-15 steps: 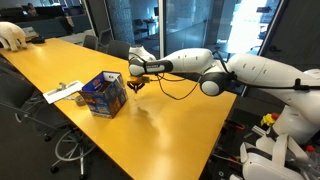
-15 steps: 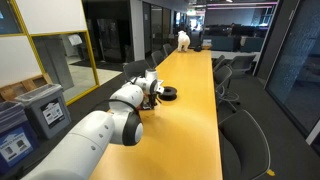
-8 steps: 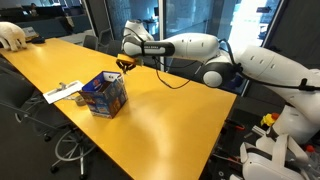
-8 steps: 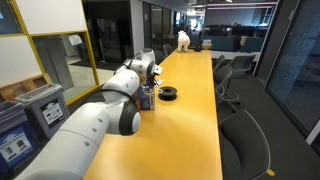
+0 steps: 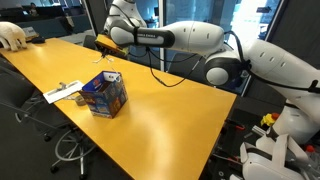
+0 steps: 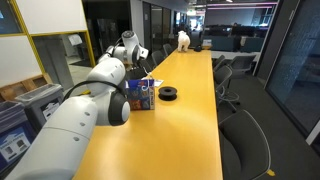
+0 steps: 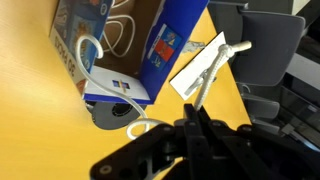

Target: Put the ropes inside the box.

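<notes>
The rope's end (image 7: 230,50) is in my gripper past the box's edge, so I should swing back over the open box (image 7: 125,42) and lower the rope inside before I open my gripper.
The blue box (image 5: 104,97) with red and white graphics stands open on the yellow table; it also shows in the other exterior view (image 6: 141,98) and in the wrist view (image 7: 172,45). Cream rope (image 7: 122,35) lies in loops inside it. One strand (image 7: 90,55) hangs over the box's edge and curves round towards my jaws. My gripper (image 5: 103,47) is raised well above the box, and it also shows in the other exterior view (image 6: 131,52). In the wrist view the fingers (image 7: 193,120) are pressed together, shut on the rope's end.
Flat white papers (image 5: 60,93) lie beside the box and show in the wrist view (image 7: 205,65). A black roll (image 6: 168,94) sits next to the box. Office chairs (image 6: 240,140) line the table edges. A white object (image 5: 10,35) sits at the far end.
My gripper has risen from box height to well above the box and moved towards the table's far side, drawing the rope strand up with it.
</notes>
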Robot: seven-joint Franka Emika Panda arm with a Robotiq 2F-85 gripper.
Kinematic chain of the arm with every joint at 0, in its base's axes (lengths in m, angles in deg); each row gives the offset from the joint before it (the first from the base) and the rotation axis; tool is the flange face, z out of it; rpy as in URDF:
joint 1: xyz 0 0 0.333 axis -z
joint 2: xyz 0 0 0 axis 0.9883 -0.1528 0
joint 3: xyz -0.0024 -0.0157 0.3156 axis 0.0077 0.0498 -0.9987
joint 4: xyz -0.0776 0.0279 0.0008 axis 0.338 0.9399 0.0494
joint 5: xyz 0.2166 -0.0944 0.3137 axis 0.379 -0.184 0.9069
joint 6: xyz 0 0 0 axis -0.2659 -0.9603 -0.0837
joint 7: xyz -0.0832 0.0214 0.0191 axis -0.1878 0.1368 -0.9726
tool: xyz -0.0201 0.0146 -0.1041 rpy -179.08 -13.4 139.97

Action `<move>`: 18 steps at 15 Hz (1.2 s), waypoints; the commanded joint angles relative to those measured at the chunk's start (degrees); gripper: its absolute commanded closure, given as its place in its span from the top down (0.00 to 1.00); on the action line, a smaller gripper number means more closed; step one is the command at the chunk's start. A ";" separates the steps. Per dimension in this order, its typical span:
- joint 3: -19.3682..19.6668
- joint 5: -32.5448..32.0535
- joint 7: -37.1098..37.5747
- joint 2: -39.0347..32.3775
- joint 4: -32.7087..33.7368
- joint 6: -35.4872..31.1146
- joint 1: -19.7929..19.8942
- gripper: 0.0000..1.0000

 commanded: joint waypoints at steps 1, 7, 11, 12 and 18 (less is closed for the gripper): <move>-0.77 0.21 -0.92 -0.20 -0.25 -4.57 -0.78 0.01; 0.72 -0.72 1.78 -1.03 -0.43 -15.52 -1.61 0.01; 1.90 -1.06 2.55 -1.01 -0.41 -23.19 -2.12 0.01; 2.46 -1.39 2.56 -1.15 -0.40 -24.94 -2.25 0.01; 1.51 -0.30 -0.38 -1.62 -1.48 -26.29 -1.74 0.01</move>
